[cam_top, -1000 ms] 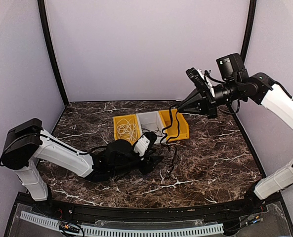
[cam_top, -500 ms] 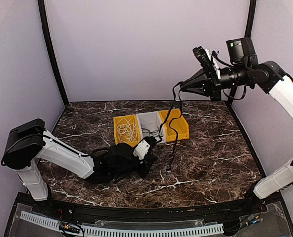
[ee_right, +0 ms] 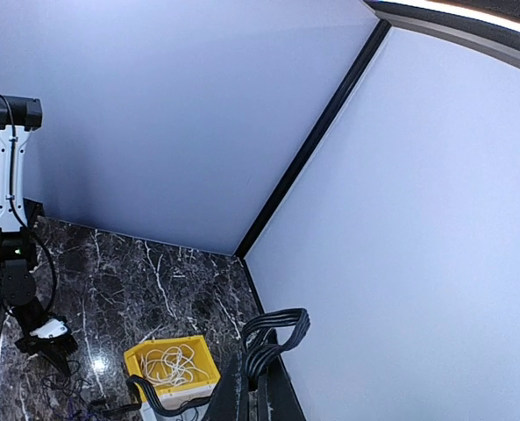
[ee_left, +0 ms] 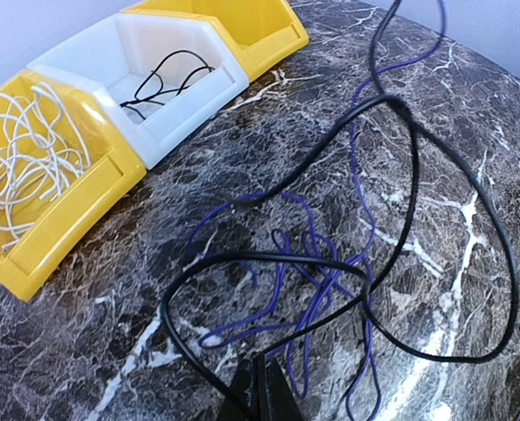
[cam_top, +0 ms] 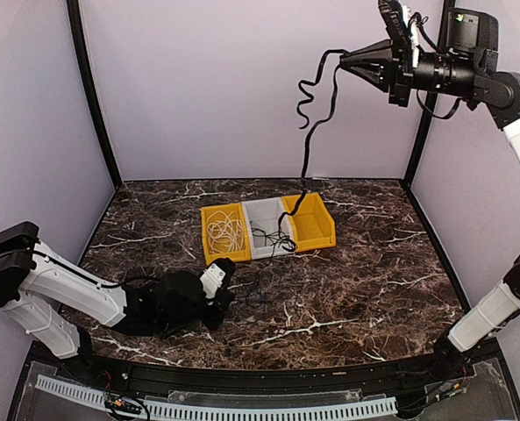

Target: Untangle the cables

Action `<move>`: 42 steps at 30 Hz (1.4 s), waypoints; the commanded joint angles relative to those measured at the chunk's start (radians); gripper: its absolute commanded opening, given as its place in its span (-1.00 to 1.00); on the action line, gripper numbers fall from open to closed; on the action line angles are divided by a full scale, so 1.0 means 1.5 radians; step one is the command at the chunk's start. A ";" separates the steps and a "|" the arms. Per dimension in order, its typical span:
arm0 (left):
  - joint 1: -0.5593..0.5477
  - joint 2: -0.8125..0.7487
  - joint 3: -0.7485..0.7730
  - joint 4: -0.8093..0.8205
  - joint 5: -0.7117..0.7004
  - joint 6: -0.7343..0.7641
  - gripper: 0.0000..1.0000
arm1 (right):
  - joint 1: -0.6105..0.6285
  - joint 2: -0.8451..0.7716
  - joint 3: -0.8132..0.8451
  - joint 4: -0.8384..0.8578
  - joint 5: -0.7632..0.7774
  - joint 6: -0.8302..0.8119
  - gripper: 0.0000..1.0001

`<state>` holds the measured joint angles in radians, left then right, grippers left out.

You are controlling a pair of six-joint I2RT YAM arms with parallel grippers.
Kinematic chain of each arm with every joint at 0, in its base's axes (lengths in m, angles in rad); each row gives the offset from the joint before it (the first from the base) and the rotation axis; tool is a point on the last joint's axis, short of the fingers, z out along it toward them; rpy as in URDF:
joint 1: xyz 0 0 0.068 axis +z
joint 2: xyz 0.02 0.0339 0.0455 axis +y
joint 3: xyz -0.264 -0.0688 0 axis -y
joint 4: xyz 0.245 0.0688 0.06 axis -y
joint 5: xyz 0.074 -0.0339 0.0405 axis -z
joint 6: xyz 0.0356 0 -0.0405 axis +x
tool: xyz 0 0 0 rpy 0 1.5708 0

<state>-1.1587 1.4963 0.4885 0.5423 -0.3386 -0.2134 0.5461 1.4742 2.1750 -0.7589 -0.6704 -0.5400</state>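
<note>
My right gripper needs to go down to give slack while my left gripper reaches into the tangle (cam_top: 261,288), before lifting clear, because black cable loops (ee_left: 365,285) still cross the purple cable.
My right gripper (cam_top: 352,63) is high at the back right, shut on a flat black cable (cam_top: 305,140) that hangs down to the bins; another length of it sticks out in front of the jaw tips and curls down. My left gripper (cam_top: 224,305) lies low on the table in front of the bins, shut, and a thin black cable (ee_left: 330,303) runs out of its tips (ee_left: 261,386). A purple cable (ee_left: 281,272) is tangled on the marble with black loops (ee_left: 413,175) across it. A white cable (ee_left: 32,149) is coiled in the left yellow bin (ee_left: 75,206).
Three bins stand in a row mid-table: a yellow bin (cam_top: 209,237), a white bin (cam_top: 264,210) holding a thin black cord (ee_left: 167,74), and a yellow bin (cam_top: 325,230). Purple walls with black corner posts close in the table.
The right gripper has risen up and to the right, lifting the flat black cable high over the bins. The left gripper has shut and drawn back toward the near left.
</note>
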 commanded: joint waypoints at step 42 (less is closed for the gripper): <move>-0.005 0.112 0.210 0.113 0.124 0.108 0.12 | 0.073 -0.035 -0.215 0.006 -0.047 -0.012 -1.00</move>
<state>-1.1614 1.5585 0.7101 0.6350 -0.1905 -0.1104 0.6540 1.4590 1.7950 -0.7403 -0.7364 -0.5606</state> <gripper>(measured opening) 0.562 0.033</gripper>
